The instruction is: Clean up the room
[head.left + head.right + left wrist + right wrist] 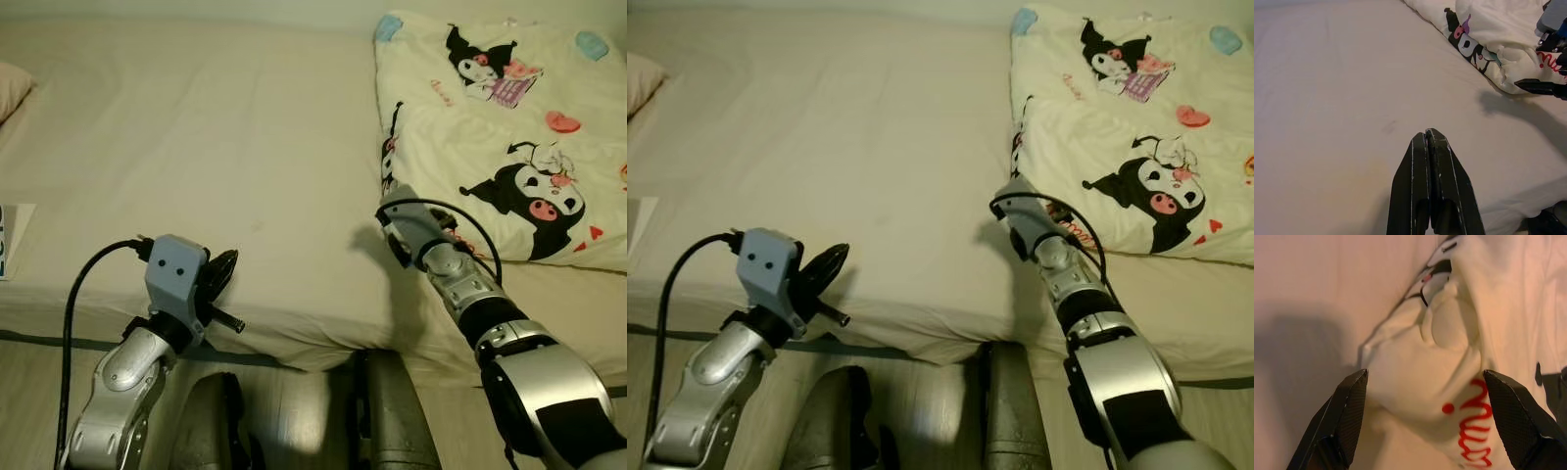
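The blanket's near corner [1422, 372] is loose and wrinkled. The blanket will smooth out there and lie flatter when I pull the corner out to the left.
A cream blanket [490, 127] printed with black cartoon characters lies folded on the right side of the bed [196, 147]. My right gripper [1425, 373] is open at the blanket's near left corner [1435, 347], one finger on each side of the bunched fabric, not closed on it. The right wrist housing [407, 220] hides those fingers from the head camera. My left gripper [1427, 134] is shut with nothing in it and hovers over the bare sheet near the bed's front edge [294, 338].
A pillow corner [12, 88] shows at the far left of the bed, and a flat white item [12, 240] lies at the left edge. Wooden floor and my own legs [392, 411] are below the mattress edge.
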You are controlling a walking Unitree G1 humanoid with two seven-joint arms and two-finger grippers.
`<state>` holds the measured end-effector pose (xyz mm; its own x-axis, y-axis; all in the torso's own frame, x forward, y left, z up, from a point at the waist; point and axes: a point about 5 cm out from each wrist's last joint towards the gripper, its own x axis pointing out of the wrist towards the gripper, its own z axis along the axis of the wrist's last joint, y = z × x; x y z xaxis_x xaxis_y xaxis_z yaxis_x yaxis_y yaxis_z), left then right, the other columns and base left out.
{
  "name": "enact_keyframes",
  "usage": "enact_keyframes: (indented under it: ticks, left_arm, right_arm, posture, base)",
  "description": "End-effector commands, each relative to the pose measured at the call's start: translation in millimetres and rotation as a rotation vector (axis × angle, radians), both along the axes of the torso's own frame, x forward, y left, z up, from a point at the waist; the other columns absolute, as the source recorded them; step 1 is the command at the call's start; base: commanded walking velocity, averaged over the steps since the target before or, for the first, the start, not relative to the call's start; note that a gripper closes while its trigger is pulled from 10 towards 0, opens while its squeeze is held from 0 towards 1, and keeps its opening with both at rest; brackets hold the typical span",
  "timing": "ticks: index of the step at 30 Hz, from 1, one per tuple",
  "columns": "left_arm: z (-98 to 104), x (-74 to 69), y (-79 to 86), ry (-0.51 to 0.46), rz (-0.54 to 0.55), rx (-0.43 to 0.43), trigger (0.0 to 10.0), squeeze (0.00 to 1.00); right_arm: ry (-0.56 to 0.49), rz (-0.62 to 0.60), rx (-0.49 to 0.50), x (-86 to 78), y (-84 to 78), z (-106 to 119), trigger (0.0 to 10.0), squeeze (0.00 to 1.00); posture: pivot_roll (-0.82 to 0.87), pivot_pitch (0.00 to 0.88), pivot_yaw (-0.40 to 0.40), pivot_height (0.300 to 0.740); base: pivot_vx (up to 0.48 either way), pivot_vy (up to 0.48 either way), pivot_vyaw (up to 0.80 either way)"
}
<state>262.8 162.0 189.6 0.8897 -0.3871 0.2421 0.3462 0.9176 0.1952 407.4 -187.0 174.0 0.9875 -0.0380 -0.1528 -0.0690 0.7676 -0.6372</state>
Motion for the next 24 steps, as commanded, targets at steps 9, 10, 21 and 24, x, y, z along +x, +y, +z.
enact_keyframes:
  ticks: [9, 10, 21, 24]
  left_arm:
    - [-2.8, -11.9, 6.3, 0.043, -0.010, 0.038, 10.0, 0.00]
    - [-2.1, -11.3, 5.3, 0.045, -0.016, 0.038, 10.0, 0.00]
    - [0.0, -10.9, -1.4, 0.059, -0.060, 0.049, 10.0, 0.00]
    - [0.1, -11.3, -3.2, 0.061, -0.073, 0.057, 10.0, 0.00]
  right_arm:
    - [-0.114, -0.144, 0.041, 0.9, -27.8, 18.5, 10.0, 0.00]
    - [-0.108, -0.174, 0.008, -0.2, -32.8, 17.3, 10.0, 0.00]
    - [-0.059, -0.264, -0.066, -6.2, -48.7, 6.7, 10.0, 0.00]
    - [-0.063, -0.277, -0.016, -7.0, -49.8, 5.0, 10.0, 0.00]
  posture:
    - [0.11, 0.488, -0.013, 0.589]
    - [0.12, 0.488, -0.009, 0.589]
    - [0.13, 0.484, 0.003, 0.589]
    - [0.14, 0.483, 0.008, 0.589]
  base:
    - [0.000, 0.000, 0.00]
    - [0.000, 0.000, 0.00]
    - [0.000, 0.000, 0.00]
    - [0.000, 0.000, 0.00]
